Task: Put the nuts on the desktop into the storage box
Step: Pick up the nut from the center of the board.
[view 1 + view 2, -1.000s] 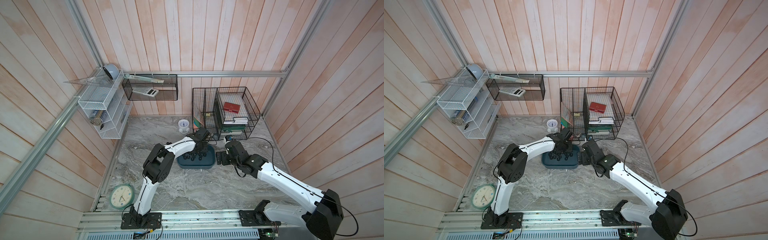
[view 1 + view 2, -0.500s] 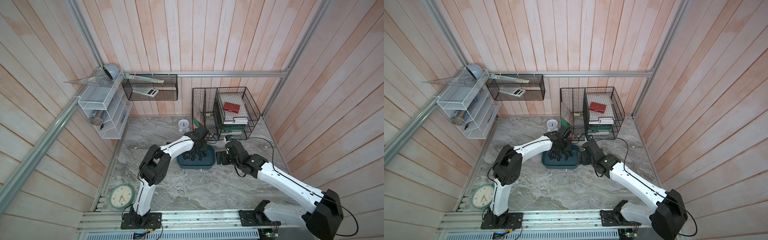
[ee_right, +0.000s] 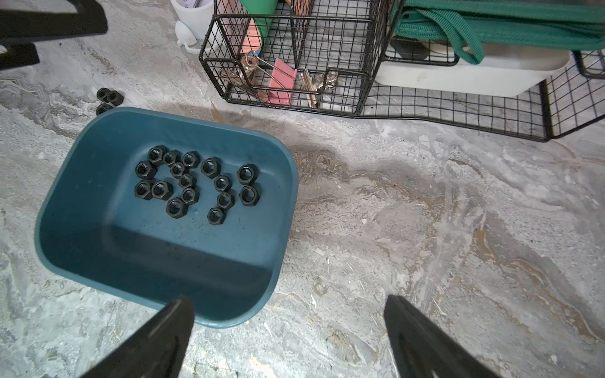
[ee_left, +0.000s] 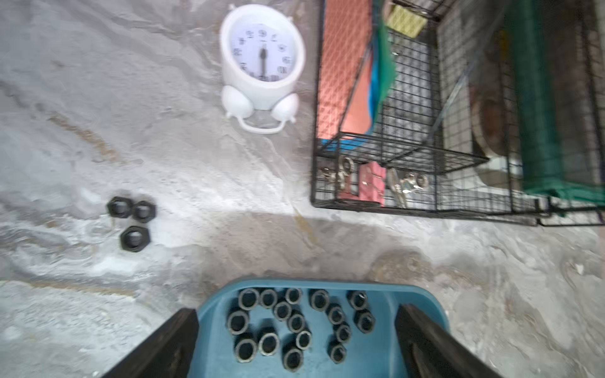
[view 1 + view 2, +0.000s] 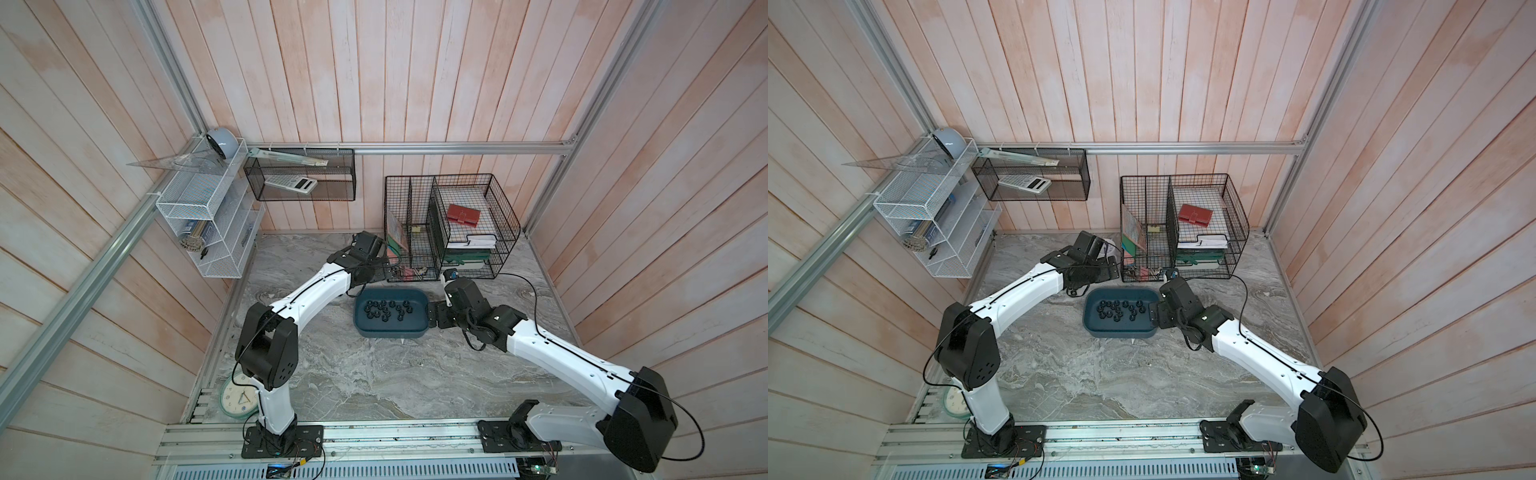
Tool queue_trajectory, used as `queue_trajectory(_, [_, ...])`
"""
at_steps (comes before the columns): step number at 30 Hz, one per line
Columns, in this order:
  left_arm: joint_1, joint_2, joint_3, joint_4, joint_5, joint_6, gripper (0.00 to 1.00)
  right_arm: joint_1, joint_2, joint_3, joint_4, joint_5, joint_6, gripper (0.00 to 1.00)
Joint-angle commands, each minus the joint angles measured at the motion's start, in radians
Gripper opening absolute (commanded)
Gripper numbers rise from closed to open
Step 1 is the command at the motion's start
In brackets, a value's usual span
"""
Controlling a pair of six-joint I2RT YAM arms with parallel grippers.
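Note:
The black nuts lie on marble clear of the storage box, so the robot's left gripper should keep heading toward them with open fingers until its fingers are on both sides of a nut [image 4: 119, 206].
The teal storage box [image 5: 390, 333] [image 5: 1121, 331] sits mid-desktop [image 5: 374, 374] with several black nuts [image 5: 384, 309] [image 3: 196, 183] [image 4: 294, 324] on its floor. Three more nuts [image 4: 131, 219] [image 3: 108, 98] lie on the marble just beyond the box's far left corner. My left gripper [image 4: 296, 314] [image 5: 384, 272] hovers above the box's far rim, jaws wide open and empty. On the box's right side, my right gripper [image 3: 289, 302] [image 5: 434, 318] is low and also open and empty, one finger by the box's wall.
A black wire basket [image 5: 453, 224] [image 4: 425, 163] with books and clips stands right behind the box. A white alarm clock [image 4: 262, 62] stands beside it at the back. A green clock [image 5: 239, 399] lies at the front left. A white mesh rack [image 5: 208, 216] hangs on the left wall.
My left gripper has opened from nearly shut to wide and drawn back from over the box toward its far rim. The right arm has shifted slightly left, toward the box.

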Motion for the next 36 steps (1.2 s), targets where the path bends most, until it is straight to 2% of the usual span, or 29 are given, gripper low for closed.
queue_trajectory(1, [0.031, -0.031, -0.032, -0.022, -0.035, 0.013, 1.00, -0.005, 0.023, 0.046, 0.023, -0.024, -0.019, 0.98])
queue_trajectory(12, [0.151, 0.017, -0.054, -0.055, -0.065, 0.001, 1.00, -0.006, 0.072, 0.087, 0.022, -0.034, -0.039, 0.98])
queue_trajectory(25, [0.231, 0.145, -0.001, -0.051, -0.039, 0.016, 1.00, -0.005, 0.100, 0.109, 0.014, -0.005, -0.040, 0.98])
queue_trajectory(28, [0.232, 0.197, 0.050, -0.085, -0.043, 0.022, 0.94, -0.005, 0.109, 0.116, 0.013, 0.000, -0.040, 0.98])
queue_trajectory(30, [0.233, 0.225, 0.073, -0.090, -0.038, 0.033, 0.85, -0.005, 0.116, 0.124, 0.008, 0.003, -0.042, 0.98])
queue_trajectory(36, [0.247, 0.275, 0.096, -0.078, -0.036, 0.040, 0.71, -0.005, 0.118, 0.128, -0.001, 0.012, -0.039, 0.98])
